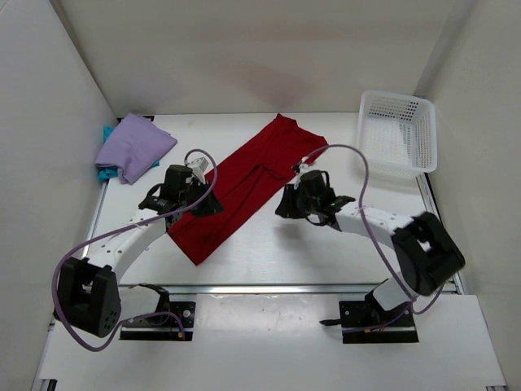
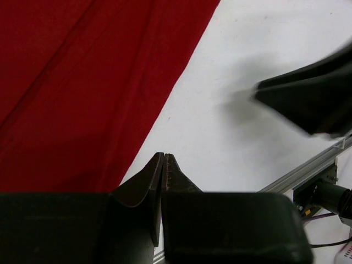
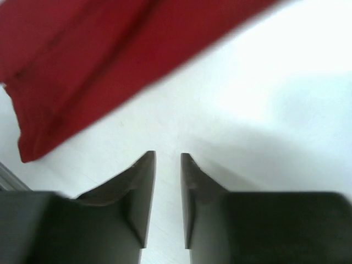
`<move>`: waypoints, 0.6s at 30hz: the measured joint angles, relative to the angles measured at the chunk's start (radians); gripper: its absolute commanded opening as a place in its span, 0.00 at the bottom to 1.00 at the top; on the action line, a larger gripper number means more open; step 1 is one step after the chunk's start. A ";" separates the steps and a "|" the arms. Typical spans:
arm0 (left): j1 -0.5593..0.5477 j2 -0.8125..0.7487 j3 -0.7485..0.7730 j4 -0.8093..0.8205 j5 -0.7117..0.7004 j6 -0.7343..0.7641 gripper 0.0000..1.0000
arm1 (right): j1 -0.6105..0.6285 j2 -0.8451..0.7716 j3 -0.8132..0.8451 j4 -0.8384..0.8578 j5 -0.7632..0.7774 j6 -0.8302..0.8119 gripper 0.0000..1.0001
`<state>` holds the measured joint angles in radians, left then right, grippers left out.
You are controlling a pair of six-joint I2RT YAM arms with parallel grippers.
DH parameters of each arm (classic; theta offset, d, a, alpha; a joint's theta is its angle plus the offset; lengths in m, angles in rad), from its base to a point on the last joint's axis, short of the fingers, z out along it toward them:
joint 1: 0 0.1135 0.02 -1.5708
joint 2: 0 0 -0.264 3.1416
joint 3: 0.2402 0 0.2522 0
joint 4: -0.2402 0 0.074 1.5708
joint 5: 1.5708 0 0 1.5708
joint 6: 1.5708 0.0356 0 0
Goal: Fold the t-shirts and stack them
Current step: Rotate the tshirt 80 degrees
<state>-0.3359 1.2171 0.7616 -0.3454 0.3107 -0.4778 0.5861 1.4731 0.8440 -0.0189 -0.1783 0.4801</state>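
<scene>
The robot should turn the red t-shirt straight before its right gripper takes the t-shirt's near corner (image 1: 197, 260), because the t-shirt lies diagonally with its near end (image 1: 189, 241) far from that gripper.
The deep red t-shirt (image 1: 244, 183) lies as a long folded strip running diagonally across the middle of the table. It fills the upper left of the left wrist view (image 2: 82, 82) and crosses the top of the right wrist view (image 3: 93, 60). The pale lavender shirt (image 1: 134, 145) lies folded at the far left on top of the teal shirt (image 1: 106, 172), of which only an edge shows. My left gripper (image 2: 163, 156) is shut and empty, over bare table just beside the red shirt's right edge. My right gripper (image 3: 168, 157) is narrowly open and empty above bare table, right of the red shirt.
A white plastic lattice basket (image 1: 396, 134) stands at the far right. White walls enclose the table on the left, back and right. The right arm's dark gripper (image 2: 313, 99) shows blurred in the left wrist view. A metal rail (image 1: 269, 287) runs along the near edge.
</scene>
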 measured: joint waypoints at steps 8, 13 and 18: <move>-0.021 0.011 0.030 -0.006 0.001 0.014 0.15 | 0.119 0.284 -0.031 0.303 -0.002 0.208 0.36; -0.017 0.011 0.035 -0.024 -0.005 0.026 0.17 | 0.169 0.402 0.098 0.328 0.082 0.265 0.32; -0.012 0.011 0.042 -0.036 -0.008 0.034 0.18 | 0.182 0.489 0.186 0.333 0.099 0.281 0.00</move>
<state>-0.3481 1.2285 0.8032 -0.3813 0.3031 -0.4442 0.7677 1.9617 1.0302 0.3141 -0.0792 0.7612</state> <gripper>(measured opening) 0.167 0.051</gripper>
